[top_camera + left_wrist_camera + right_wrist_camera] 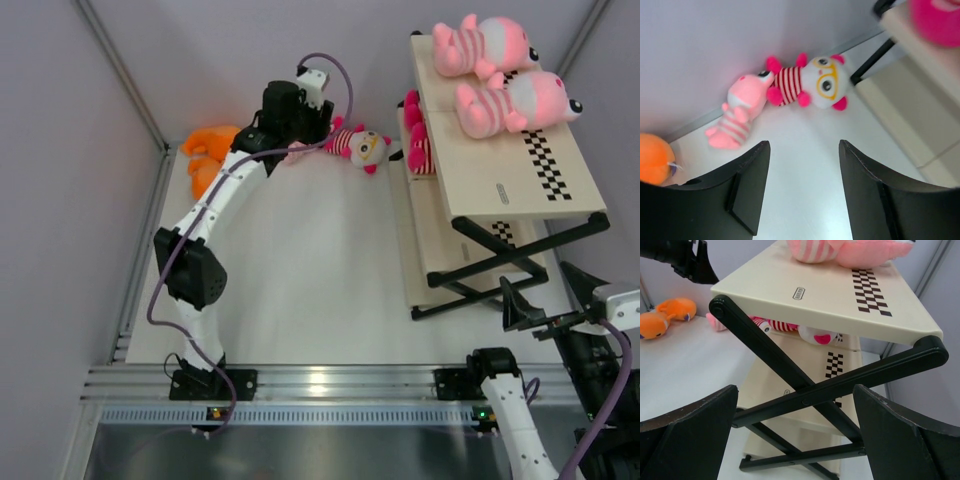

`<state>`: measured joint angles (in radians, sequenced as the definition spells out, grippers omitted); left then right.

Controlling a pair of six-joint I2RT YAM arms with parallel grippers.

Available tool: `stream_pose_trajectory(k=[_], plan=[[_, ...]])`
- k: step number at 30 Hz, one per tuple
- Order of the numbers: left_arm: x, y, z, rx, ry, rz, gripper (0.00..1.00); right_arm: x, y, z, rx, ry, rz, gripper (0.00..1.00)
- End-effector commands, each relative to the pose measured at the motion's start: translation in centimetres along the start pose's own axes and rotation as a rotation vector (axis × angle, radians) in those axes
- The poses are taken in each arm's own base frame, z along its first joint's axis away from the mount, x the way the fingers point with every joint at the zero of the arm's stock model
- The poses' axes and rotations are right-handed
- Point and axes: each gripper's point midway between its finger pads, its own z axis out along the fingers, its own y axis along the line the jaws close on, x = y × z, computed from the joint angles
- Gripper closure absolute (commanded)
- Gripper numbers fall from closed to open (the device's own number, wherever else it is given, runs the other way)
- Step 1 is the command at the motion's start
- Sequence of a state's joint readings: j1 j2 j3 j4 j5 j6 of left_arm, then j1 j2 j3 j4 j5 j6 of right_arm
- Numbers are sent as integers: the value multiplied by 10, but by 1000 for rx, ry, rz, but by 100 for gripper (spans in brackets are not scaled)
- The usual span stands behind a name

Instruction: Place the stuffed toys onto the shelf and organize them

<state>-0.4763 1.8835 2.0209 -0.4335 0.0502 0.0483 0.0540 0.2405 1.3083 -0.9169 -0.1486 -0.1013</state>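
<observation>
My left gripper has its open fingers behind the hot-pink toy's near foot (774, 95), which sticks out ahead of them, so it should keep moving toward that foot until both fingers are on either side of it.
My left gripper (300, 130) hovers open and empty over the far end of the table; in the wrist view my left gripper (804, 145) has only bare table between its jaws. Just beyond lie a small pale-pink striped toy (740, 112) and a hot-pink toy with yellow glasses (810, 85) (360, 148). An orange toy (210, 150) lies far left. The shelf (480, 175) carries two big pale-pink toys (480, 45) (515, 100) on its top board and a hot-pink toy (415, 130) on the board beneath. My right gripper (515, 300) stands open before the shelf's black frame (805, 385).
Grey walls close in the table at the back and on both sides. A metal rail runs along the near edge (320, 380). The shelf fills the right side, its crossed legs (500, 260) toward my right arm. Orange toys (665, 315) lie near the left wall.
</observation>
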Motion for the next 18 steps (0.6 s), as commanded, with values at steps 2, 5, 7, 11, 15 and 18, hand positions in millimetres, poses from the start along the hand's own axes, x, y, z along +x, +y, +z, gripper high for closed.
stream_pose_trajectory(k=[2,5,7,11,15,18], plan=[[61,5,69,-16,92,65,37,-2,0,3,3,-31,-5,1],[77,21,105,-52,76,13,38,0,-2,8,8,-28,-14,1],[72,35,122,-97,21,-18,38,3,-3,11,10,-20,-19,1],[83,61,152,-162,-32,-46,37,4,-5,20,12,-12,-32,1],[110,79,178,-243,-39,-61,35,5,-5,29,1,-11,-33,1],[115,93,186,-307,-69,-68,33,5,-4,35,-4,-15,-34,1]])
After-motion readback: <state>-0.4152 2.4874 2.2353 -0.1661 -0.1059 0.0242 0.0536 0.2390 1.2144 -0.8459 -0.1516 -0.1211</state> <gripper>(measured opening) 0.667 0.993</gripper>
